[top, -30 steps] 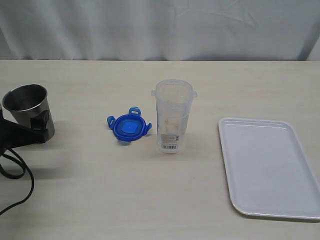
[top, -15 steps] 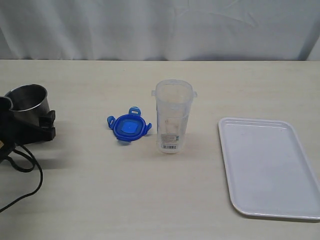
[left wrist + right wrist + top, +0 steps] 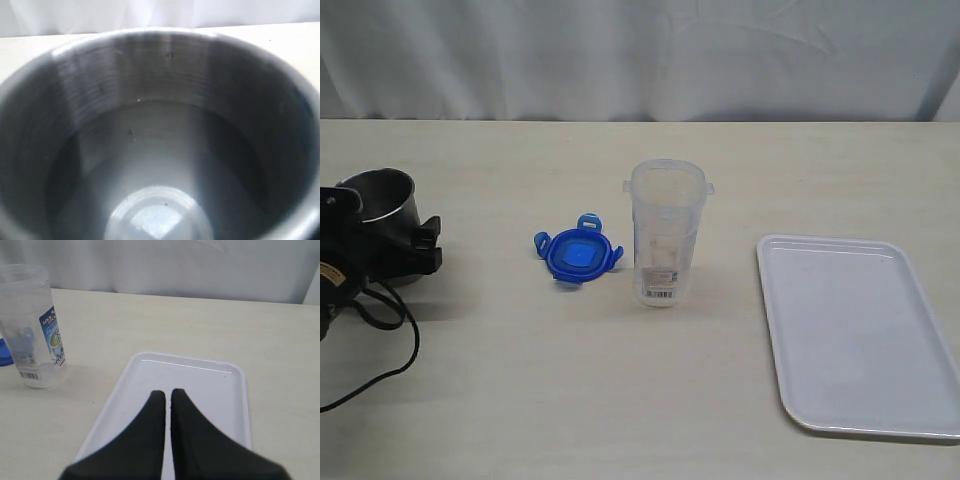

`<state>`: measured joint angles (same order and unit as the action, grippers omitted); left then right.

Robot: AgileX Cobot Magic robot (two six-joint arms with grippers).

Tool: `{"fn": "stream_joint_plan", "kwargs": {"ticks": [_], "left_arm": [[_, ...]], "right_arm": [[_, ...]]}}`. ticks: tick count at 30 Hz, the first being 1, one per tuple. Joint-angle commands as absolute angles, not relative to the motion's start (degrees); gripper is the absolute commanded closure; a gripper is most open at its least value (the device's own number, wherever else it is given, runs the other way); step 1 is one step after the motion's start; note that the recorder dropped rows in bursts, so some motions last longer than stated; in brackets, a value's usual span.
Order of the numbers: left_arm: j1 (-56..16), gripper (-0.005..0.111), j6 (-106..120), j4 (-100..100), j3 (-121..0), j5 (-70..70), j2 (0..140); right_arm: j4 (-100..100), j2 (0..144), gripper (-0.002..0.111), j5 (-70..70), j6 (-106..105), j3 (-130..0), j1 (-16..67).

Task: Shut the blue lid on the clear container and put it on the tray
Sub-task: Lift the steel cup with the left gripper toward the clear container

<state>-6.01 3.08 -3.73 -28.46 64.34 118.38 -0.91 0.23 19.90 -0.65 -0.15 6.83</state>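
Note:
A curved waterline (image 3: 162, 102) borders a glossy surface inside the steel cup (image 3: 386, 200), so clear liquid will flow toward the cup's rim when the robot tips the cup to pour.
The blue lid (image 3: 577, 253) lies flat on the table just left of the clear container (image 3: 666, 232), which stands upright with no lid on it. The white tray (image 3: 860, 335) lies to the right, with nothing on it. My left gripper (image 3: 428, 248) is far left, at a steel cup (image 3: 378, 193), jaws wide; the left wrist view shows only that cup's inside (image 3: 160, 100). In the right wrist view my right gripper (image 3: 167, 391) is shut and empty over the tray (image 3: 220, 390), with the container (image 3: 32, 325) off to one side. The right arm is out of the exterior view.
A black cable (image 3: 380, 350) loops on the table below the left arm. A white curtain (image 3: 640, 60) hangs behind the table's far edge. Bare tabletop (image 3: 570, 380) lies in front of the lid and container.
My left gripper has shifted right and slightly up over the steel cup, covering more of it; the cup has stayed put. Lid, container and tray have not moved.

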Motion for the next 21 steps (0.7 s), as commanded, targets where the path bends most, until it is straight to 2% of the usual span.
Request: {"fn": "stream_joint_plan", "kwargs": {"ticks": [1, 21], "left_arm": [[-5.75, 0.005, 3.18, -4.13, -30.09, 61.53, 118.40], [-5.75, 0.006, 3.03, -3.72, -30.09, 62.65, 118.40]], "right_arm": [[-0.83, 0.00, 0.104, 19.80, -0.43, 0.00, 6.48], [-0.83, 0.00, 0.104, 19.80, -0.43, 0.00, 6.48]]}}
